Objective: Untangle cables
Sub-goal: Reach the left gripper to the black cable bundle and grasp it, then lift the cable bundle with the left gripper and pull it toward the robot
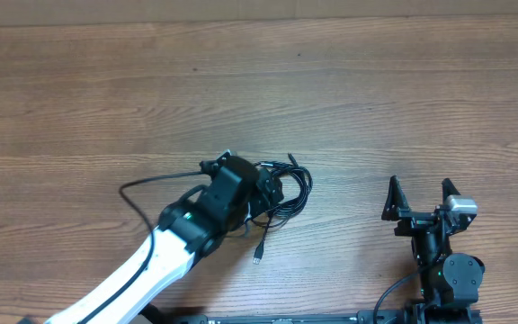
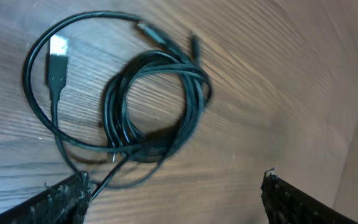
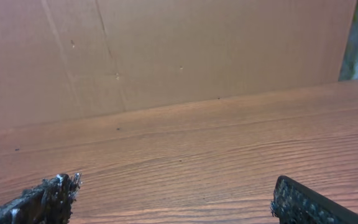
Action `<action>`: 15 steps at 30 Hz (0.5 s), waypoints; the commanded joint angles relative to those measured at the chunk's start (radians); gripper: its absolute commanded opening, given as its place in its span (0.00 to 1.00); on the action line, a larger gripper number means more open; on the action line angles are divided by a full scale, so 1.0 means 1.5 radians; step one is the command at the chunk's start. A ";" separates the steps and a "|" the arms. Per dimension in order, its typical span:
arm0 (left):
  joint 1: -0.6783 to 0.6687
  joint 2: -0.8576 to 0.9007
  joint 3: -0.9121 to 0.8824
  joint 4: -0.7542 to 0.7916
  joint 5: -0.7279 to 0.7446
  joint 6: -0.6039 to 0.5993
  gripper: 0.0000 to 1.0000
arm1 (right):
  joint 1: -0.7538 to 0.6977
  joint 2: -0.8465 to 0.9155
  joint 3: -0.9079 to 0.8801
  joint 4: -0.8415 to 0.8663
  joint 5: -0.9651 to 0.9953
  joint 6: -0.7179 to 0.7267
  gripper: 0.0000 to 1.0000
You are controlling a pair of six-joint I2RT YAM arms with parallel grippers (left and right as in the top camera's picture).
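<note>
The coil (image 2: 185, 118) lines up with my left gripper's open fingers, and the way is clear. That gripper should lower next and close around the coil's bunched (image 2: 151, 150) near strands.
The cables (image 1: 288, 192) lie in a tangled black bunch at the table's middle, and one loose plug end (image 1: 258, 255) trails toward the front. In the left wrist view the cables (image 2: 157, 102) form a coil of several loops, with a silver-tipped plug (image 2: 57, 52) on a wider loop at the left. My left gripper (image 2: 176, 196) hovers open just short of the coil; one strand runs past its left finger (image 2: 67, 199). My right gripper (image 1: 420, 196) stands open at the front right, away from the cables, with bare wood between its fingers (image 3: 50, 198).
The wooden table (image 1: 376, 99) stretches around the bunch. A brown cardboard wall (image 3: 166, 50) rises behind the table's far edge. My left arm (image 1: 174, 238) slants in from the front left, with its own black cable arching beside it.
</note>
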 commanded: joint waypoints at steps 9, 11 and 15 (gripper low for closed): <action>-0.025 0.197 0.011 0.145 0.118 -0.472 1.00 | -0.003 -0.001 -0.007 0.004 0.010 0.003 1.00; -0.037 0.233 0.011 0.145 0.157 -0.560 1.00 | -0.003 -0.001 -0.007 0.004 0.010 0.003 1.00; -0.046 0.272 0.011 0.170 0.171 -0.576 0.99 | -0.003 -0.001 -0.007 0.004 0.010 0.003 1.00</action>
